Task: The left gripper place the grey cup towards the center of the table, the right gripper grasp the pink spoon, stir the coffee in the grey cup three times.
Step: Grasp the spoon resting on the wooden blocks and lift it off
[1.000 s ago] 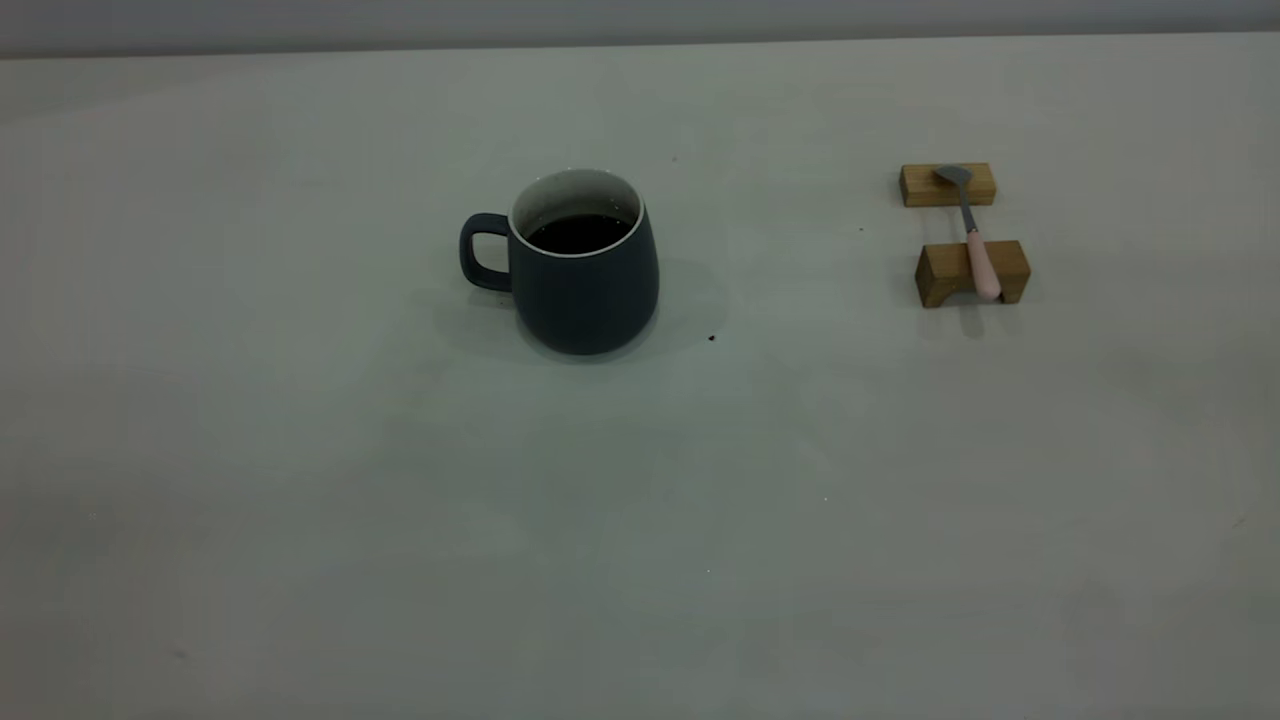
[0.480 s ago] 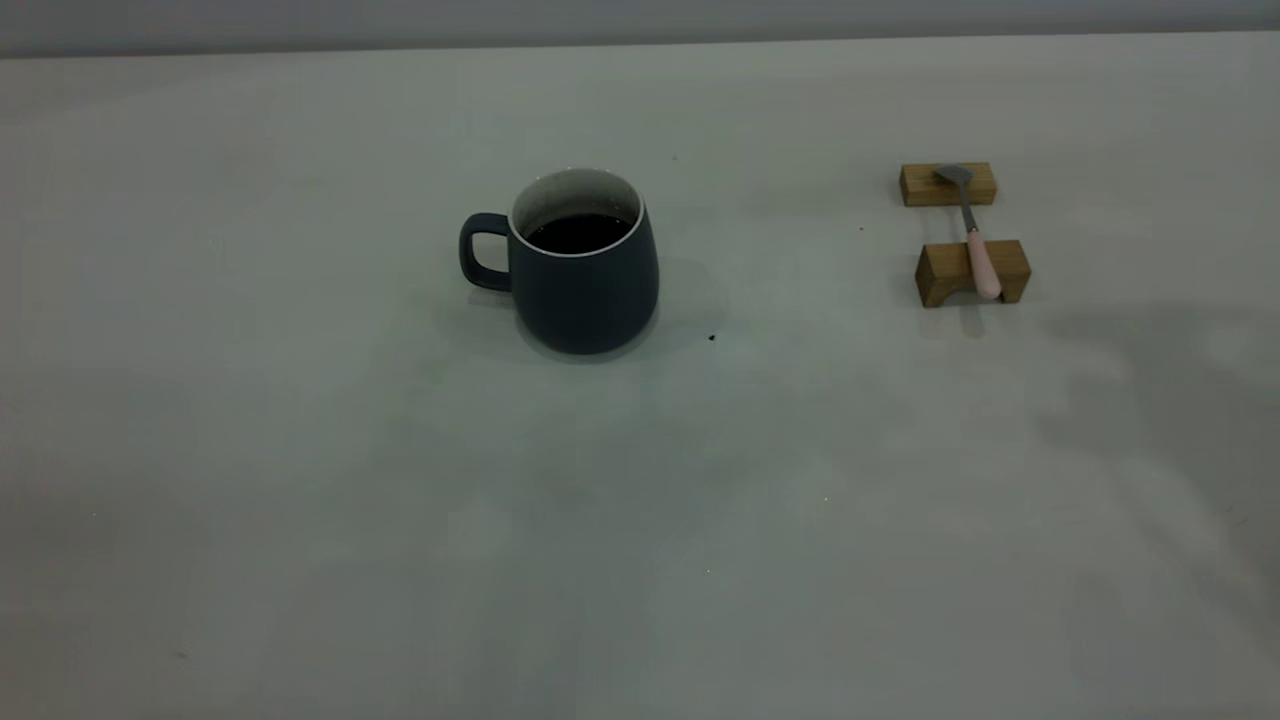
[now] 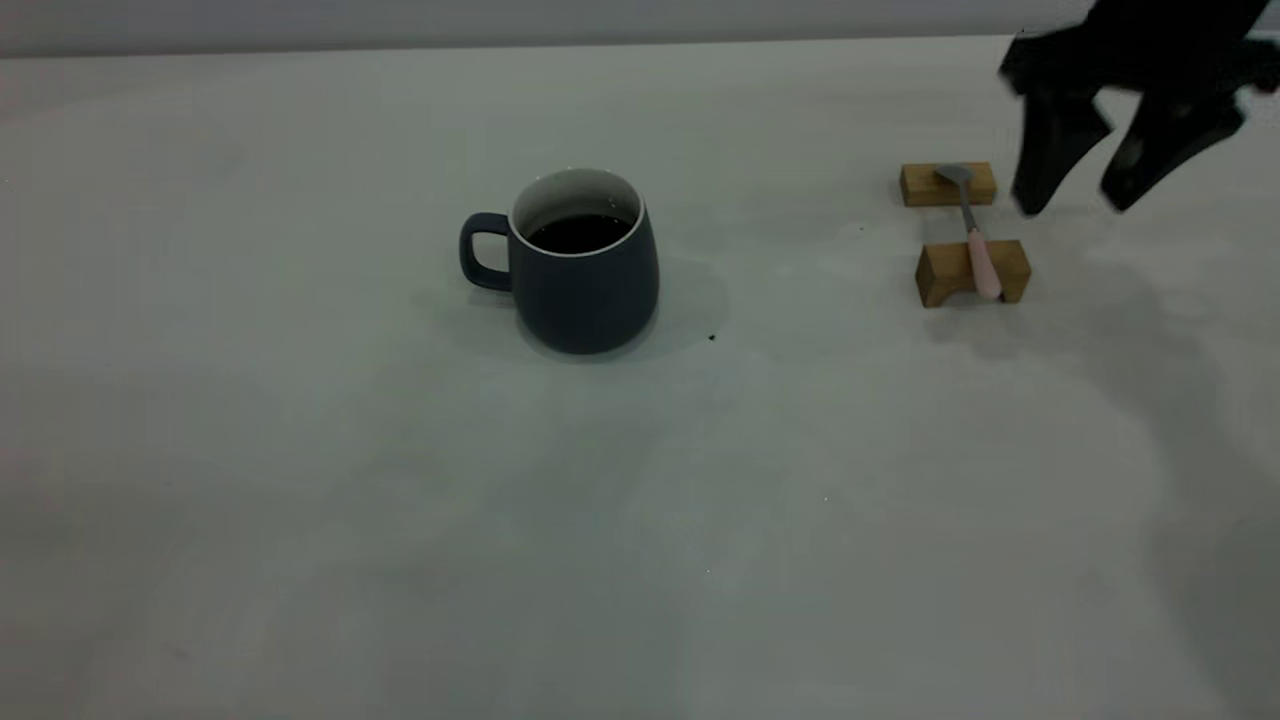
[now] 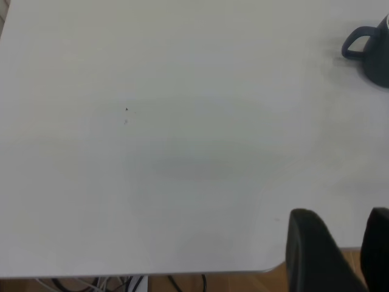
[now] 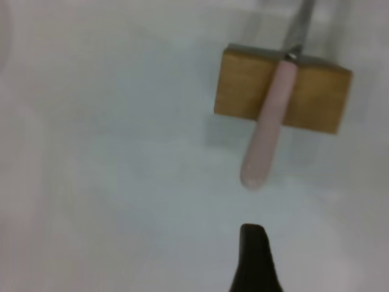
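I should keep moving the open fingers of my right gripper down until they are on both sides of the spoon's handle, because the pink spoon's handle (image 3: 984, 271) end (image 5: 254, 174) sticks out free past the notched block.
The grey cup (image 3: 585, 275) stands upright near the middle of the table (image 3: 400, 500), handle to the left, with dark coffee (image 3: 580, 233) inside. The pink spoon (image 3: 977, 250) lies across two wooden blocks at the right. My right gripper (image 3: 1075, 198) hangs open just right of the spoon and above the table, holding nothing. In the right wrist view one fingertip (image 5: 252, 243) shows a little short of the spoon's pink handle (image 5: 267, 137). My left gripper (image 4: 346, 243) is open over the table's edge, far from the cup (image 4: 372, 47).
The spoon's bowl rests on the far tan block (image 3: 947, 185) and its handle on the near notched block (image 3: 945, 272). A small dark speck (image 3: 711, 338) lies right of the cup. Cables and a wooden floor show past the table edge (image 4: 182, 275).
My right gripper has come into the exterior view at the top right, beside the spoon, and its shadow has spread over the right of the table. Cup and spoon have not moved.
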